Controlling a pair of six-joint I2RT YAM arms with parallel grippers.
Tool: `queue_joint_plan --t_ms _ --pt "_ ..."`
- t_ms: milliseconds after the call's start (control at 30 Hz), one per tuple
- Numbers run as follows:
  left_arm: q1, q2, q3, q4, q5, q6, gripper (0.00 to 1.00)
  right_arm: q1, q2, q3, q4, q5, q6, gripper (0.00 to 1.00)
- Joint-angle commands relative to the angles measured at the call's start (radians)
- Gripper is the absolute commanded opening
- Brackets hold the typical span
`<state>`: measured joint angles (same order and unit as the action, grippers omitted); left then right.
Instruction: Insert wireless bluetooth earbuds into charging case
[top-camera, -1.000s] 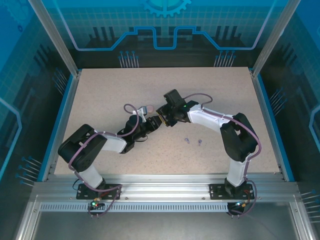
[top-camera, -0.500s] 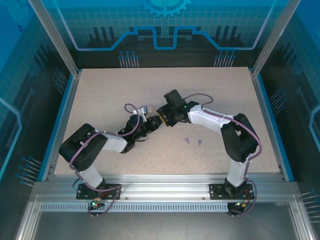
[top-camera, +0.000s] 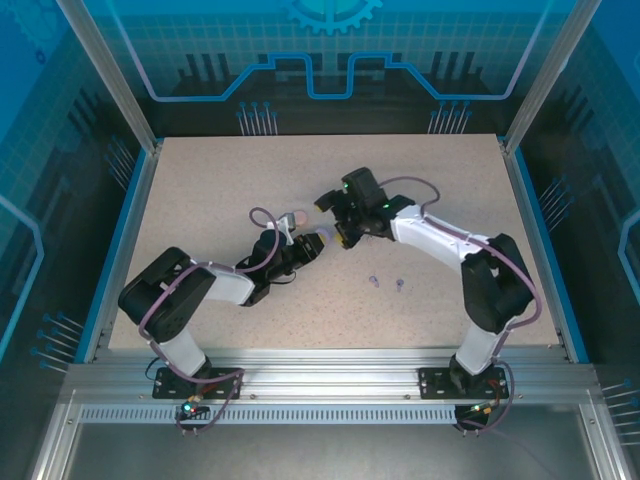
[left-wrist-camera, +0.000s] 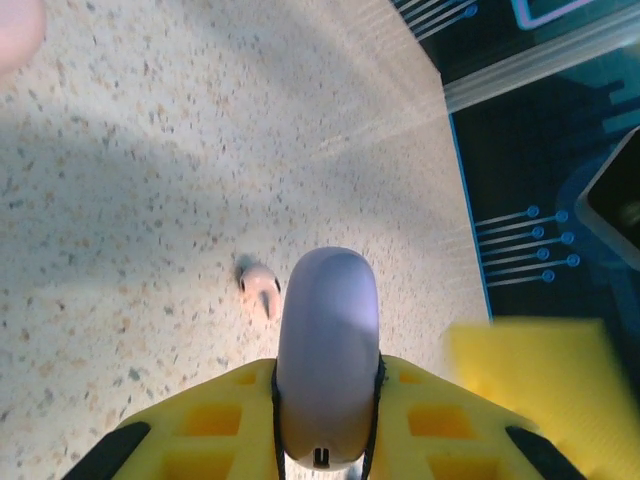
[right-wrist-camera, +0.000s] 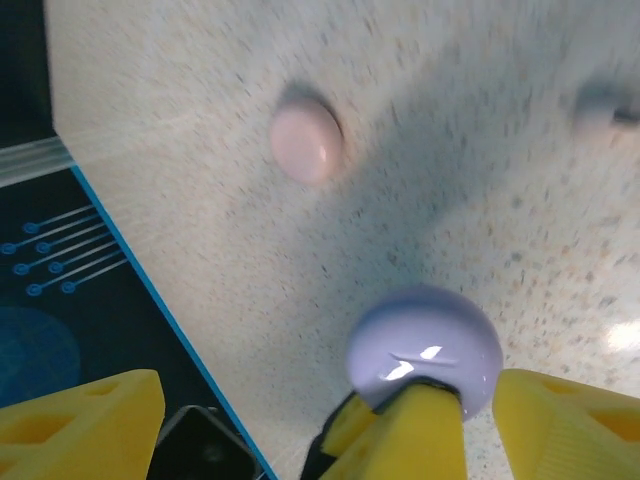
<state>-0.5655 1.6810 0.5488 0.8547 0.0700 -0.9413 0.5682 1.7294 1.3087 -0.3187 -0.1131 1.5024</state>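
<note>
The robot's right gripper is open above the end of the left gripper's finger, clear of the closed purple charging case, so next the right gripper moves back and opens the case's lid from the case's loose end.
My left gripper is shut on a round purple charging case near the middle of the table. In the left wrist view the case stands edge-on between my yellow fingers, lid closed. A pale pink earbud lies on the table just beyond it. My right gripper hangs open a little above and behind the case. In the right wrist view the case sits between its spread fingers, untouched by them. Two purple earbuds lie to the front right.
A round pink case lies closed on the table just left of the grippers. The speckled table has blue side edges, and metal frame posts stand at its far corners.
My right gripper has opened, let go of the purple case and drawn back up and to the right. The left gripper has stayed shut on the case.
</note>
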Motion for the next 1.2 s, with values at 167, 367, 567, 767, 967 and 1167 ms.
queue_joint_plan --t_ms 167,367,567,767,967,1167 --pt "0.068 -0.222 0.002 -0.237 0.294 0.154 0.0 -0.127 -0.24 -0.076 -0.125 0.01 -0.561 0.88" --pt "0.16 -0.299 0.057 -0.41 0.513 0.275 0.0 -0.129 -0.424 -0.375 0.111 -0.145 -0.887 0.88" --pt "0.207 -0.245 0.108 -0.419 0.663 0.287 0.0 -0.101 -0.509 -0.616 0.413 -0.263 -0.861 0.88" --pt "0.205 -0.175 0.137 -0.369 0.715 0.247 0.0 -0.047 -0.436 -0.639 0.511 -0.229 -0.823 0.88" --pt "0.205 -0.133 0.154 -0.357 0.748 0.237 0.0 -0.038 -0.373 -0.587 0.509 -0.22 -0.826 0.87" --pt "0.203 -0.128 0.158 -0.356 0.753 0.239 0.0 -0.037 -0.318 -0.535 0.498 -0.234 -0.827 0.87"
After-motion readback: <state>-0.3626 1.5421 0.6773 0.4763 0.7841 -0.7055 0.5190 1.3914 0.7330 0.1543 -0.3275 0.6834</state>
